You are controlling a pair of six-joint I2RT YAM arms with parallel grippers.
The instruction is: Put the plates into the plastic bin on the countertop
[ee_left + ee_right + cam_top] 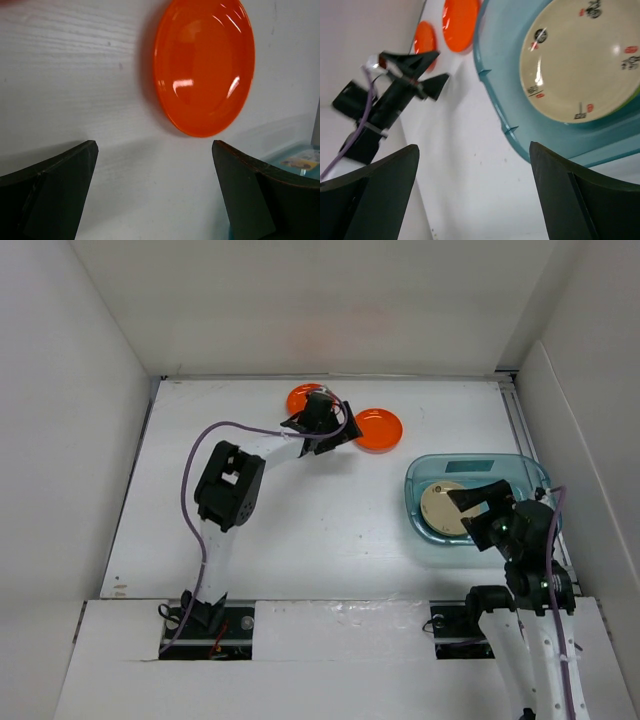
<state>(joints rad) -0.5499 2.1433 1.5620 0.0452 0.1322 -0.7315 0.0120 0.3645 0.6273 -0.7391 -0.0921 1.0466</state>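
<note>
The bin (468, 476) stands beside the robot's right gripper, away from the nearer orange plate (380, 429), so the left gripper should pick up the plate and pass it to the right gripper.
Two orange plates lie on the countertop (300, 540) at the back: one (296, 397) partly under my left arm, one (379, 429) to its right. My left gripper (322, 432) hovers between them, open and empty; in the left wrist view (155, 150) the right orange plate (205, 65) lies just ahead of it. The blue-teal plastic bin (520, 472) stands at the right and holds a dark-marked cream plate (443, 508). My right gripper (470, 515) is open and empty over the bin's near left edge. The right wrist view (472, 150) shows the bin rim (495, 100) and cream plate (580, 60). The other plates are also seen there.
White walls enclose the surface on the left, back and right. The bin sits close to the right wall (580, 440). A purple cable (190, 480) loops off the left arm.
</note>
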